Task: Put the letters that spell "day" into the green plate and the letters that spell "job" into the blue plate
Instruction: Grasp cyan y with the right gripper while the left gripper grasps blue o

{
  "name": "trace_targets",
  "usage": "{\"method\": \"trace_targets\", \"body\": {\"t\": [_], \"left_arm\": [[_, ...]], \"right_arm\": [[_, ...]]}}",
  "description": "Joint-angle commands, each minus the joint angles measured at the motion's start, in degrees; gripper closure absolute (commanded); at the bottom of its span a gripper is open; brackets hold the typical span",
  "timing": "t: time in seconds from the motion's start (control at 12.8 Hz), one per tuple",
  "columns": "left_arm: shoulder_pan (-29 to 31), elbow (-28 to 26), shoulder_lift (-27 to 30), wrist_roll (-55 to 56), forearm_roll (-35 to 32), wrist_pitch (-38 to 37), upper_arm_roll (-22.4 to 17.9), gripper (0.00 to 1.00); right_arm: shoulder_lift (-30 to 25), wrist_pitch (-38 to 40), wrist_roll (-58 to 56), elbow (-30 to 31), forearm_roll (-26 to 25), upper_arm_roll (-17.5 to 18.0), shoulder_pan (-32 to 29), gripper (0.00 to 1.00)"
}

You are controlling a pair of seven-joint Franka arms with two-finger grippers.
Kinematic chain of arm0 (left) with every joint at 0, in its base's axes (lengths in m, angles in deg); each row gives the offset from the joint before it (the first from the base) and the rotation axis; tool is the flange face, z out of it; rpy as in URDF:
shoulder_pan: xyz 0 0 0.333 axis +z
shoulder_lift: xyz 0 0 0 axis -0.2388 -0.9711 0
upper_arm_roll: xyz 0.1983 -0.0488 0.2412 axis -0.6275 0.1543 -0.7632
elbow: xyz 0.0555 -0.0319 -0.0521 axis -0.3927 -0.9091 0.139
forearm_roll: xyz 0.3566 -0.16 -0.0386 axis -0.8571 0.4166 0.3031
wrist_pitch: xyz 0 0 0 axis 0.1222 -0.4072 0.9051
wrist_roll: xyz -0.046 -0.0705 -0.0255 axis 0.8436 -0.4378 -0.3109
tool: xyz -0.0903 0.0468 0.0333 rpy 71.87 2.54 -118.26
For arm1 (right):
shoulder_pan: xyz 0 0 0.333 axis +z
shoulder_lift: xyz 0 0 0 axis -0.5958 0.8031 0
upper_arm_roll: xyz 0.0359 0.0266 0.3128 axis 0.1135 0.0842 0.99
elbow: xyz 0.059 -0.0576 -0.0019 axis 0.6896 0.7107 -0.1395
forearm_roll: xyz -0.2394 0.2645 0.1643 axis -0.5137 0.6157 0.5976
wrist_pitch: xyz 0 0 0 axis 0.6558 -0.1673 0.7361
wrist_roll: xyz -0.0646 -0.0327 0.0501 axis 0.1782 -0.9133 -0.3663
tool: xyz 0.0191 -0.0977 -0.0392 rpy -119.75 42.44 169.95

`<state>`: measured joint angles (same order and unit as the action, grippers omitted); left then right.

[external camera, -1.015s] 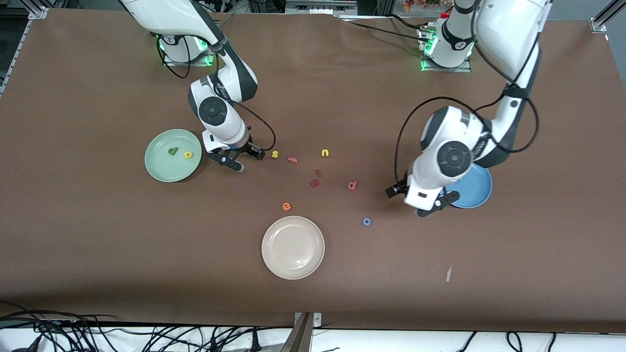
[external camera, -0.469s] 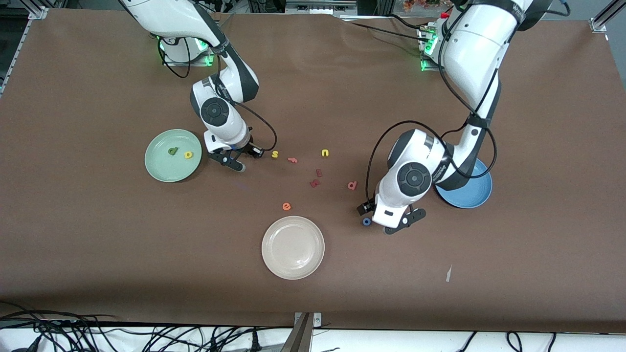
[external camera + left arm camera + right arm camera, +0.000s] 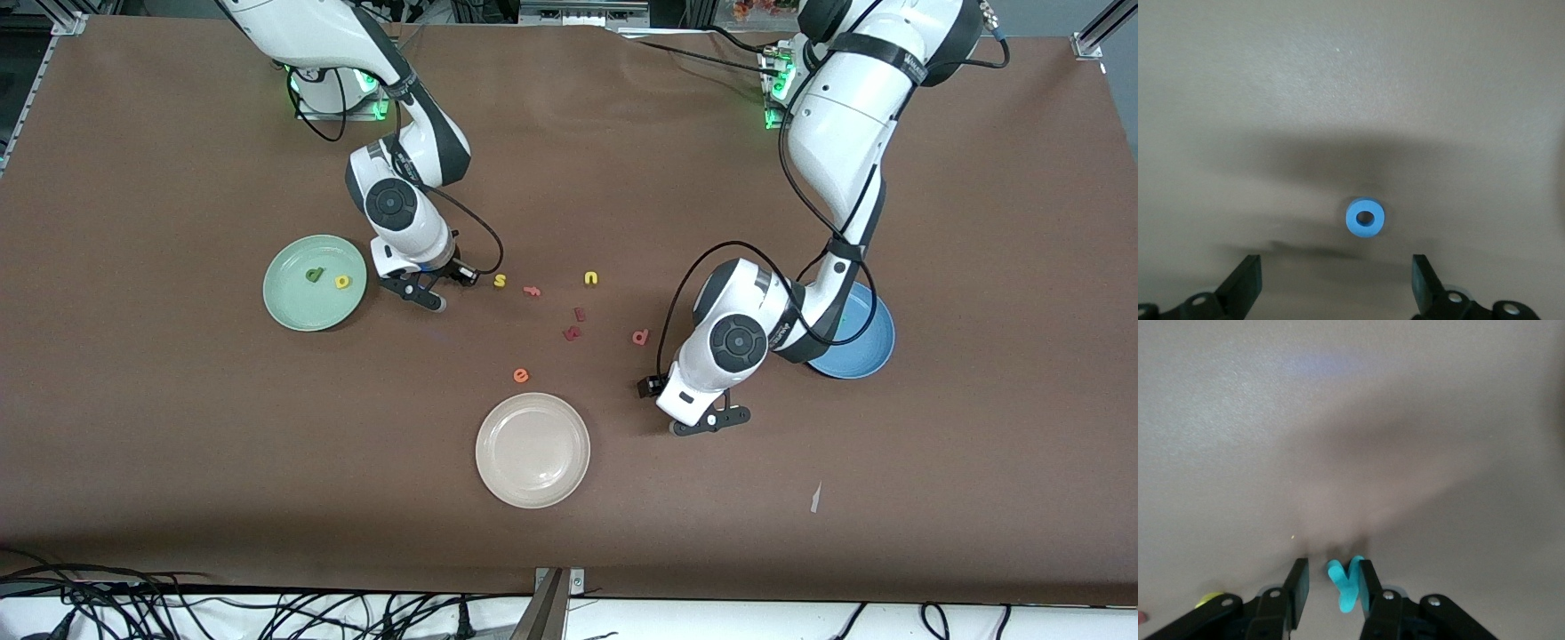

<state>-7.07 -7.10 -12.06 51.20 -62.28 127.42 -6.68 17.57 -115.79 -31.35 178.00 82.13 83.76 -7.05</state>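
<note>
The teal "y" rests against one fingertip and there is a gap to the other, so my right gripper should keep closing until both fingers hold the "y" (image 3: 1347, 585) before it lifts.
The green plate (image 3: 293, 307) holds a dark green letter (image 3: 314, 275) and a yellow letter (image 3: 342, 282). My right gripper (image 3: 444, 292) is low over the table beside that plate. In the right wrist view the teal "y" (image 3: 1346, 587) stands between its fingers (image 3: 1300, 587), touching one, with a gap to the other. My left gripper (image 3: 709, 422) hangs wide open over the blue "o" (image 3: 1365, 219), which the wrist hides in the front view. A coral "b" (image 3: 640, 337) lies on the table. The left arm covers part of the blue plate (image 3: 867, 347).
A cream plate (image 3: 532, 450) sits nearest the front camera. Loose letters lie mid-table: yellow "s" (image 3: 500, 281), salmon "f" (image 3: 532, 290), yellow "u" (image 3: 591, 278), two dark red ones (image 3: 573, 332), orange "e" (image 3: 521, 375). A white scrap (image 3: 814, 498) lies toward the left arm's end.
The left arm has swung from beside the blue plate to above the blue "o". The right gripper has stayed put while its fingers narrowed around the "y".
</note>
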Motion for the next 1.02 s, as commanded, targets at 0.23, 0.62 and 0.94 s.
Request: {"method": "trace_targets", "body": {"t": [0.23, 0.62, 0.94], "left_arm": [[-2.2, 5.7, -4.1, -2.3, -4.3, -0.4, -1.3, 0.22], [-4.0, 6.5, -4.8, -2.3, -5.7, -0.5, -3.8, 0.33], [-4.8, 6.5, -5.1, -1.9, -6.0, -0.4, -3.9, 0.56]], "right_arm": [[-1.0, 1.9, 0.0, 2.0, -0.7, 0.0, 0.3, 0.61], [-1.4, 2.6, 0.0, 1.9, -0.8, 0.0, 0.4, 0.76], [-1.7, 2.0, 7.3, 1.0, -0.6, 0.7, 1.1, 0.41]]}}
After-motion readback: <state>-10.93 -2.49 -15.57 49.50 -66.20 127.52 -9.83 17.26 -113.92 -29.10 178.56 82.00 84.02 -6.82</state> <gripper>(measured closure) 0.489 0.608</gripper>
